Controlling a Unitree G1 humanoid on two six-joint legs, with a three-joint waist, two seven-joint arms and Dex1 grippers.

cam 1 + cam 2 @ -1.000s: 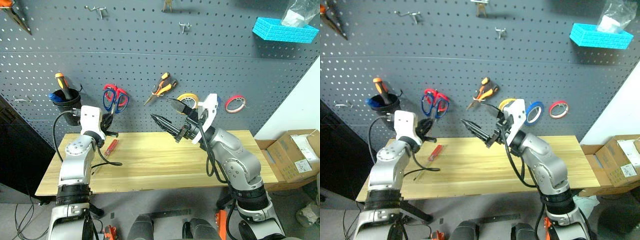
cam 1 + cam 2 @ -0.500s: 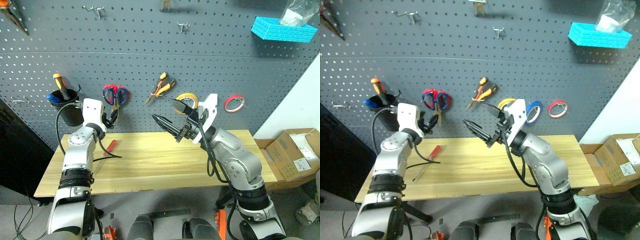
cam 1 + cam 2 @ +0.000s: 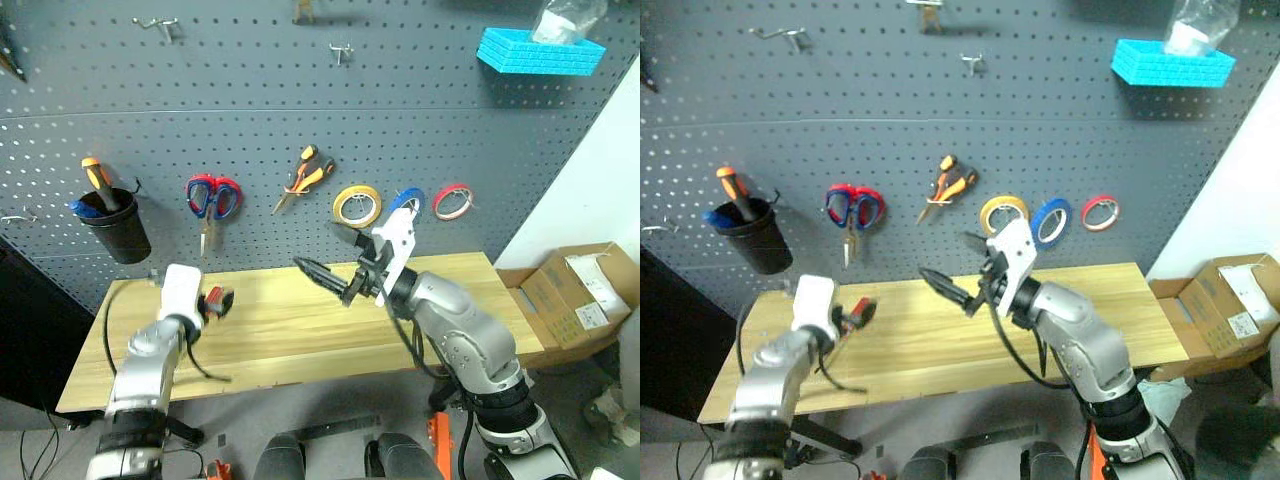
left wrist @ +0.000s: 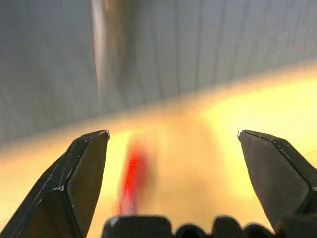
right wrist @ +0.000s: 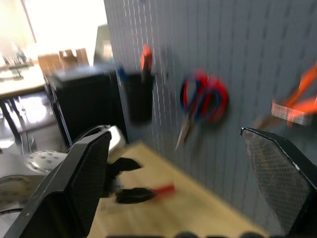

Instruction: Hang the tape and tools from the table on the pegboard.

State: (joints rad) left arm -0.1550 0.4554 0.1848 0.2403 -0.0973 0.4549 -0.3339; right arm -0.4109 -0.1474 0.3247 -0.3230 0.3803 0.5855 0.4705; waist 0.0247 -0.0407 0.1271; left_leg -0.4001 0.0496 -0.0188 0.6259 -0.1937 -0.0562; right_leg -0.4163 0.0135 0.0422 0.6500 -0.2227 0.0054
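Observation:
I keep lowering until my left gripper's open fingers, which have the screwdriver's red handle (image 4: 132, 176) lying lengthwise within them, stand beside the handle (image 3: 858, 308), and then close them.
Dark-blue-handled scissors (image 3: 212, 200) hang on the pegboard (image 3: 250, 100) together with a red-handled pair. To their right hang the orange-and-black pliers (image 3: 305, 178) and, further along, the blue tape (image 3: 404, 201). The small red-handled screwdriver (image 3: 864, 305) lies near the left end of the table (image 3: 300, 330). My left gripper (image 3: 215, 302) is well above the table, partway down to the screwdriver, open; in the left wrist view the red handle (image 4: 131, 176) shows between the fingers, touching neither. My right gripper (image 3: 320, 250) hovers open and empty above the table's middle.
A black cup (image 3: 118, 232) holding an orange-handled screwdriver (image 3: 95, 178) hangs at the left. A yellow tape (image 3: 357, 205) and a pink tape (image 3: 453, 200) flank the blue one. A blue basket (image 3: 540, 50) sits high right. Cardboard boxes (image 3: 570, 290) stand right of the table.
My left gripper opened off the scissors hanging on the pegboard and dropped partway toward the red screwdriver, still well above the table. The right gripper sank a little. The camera has turned slightly right.

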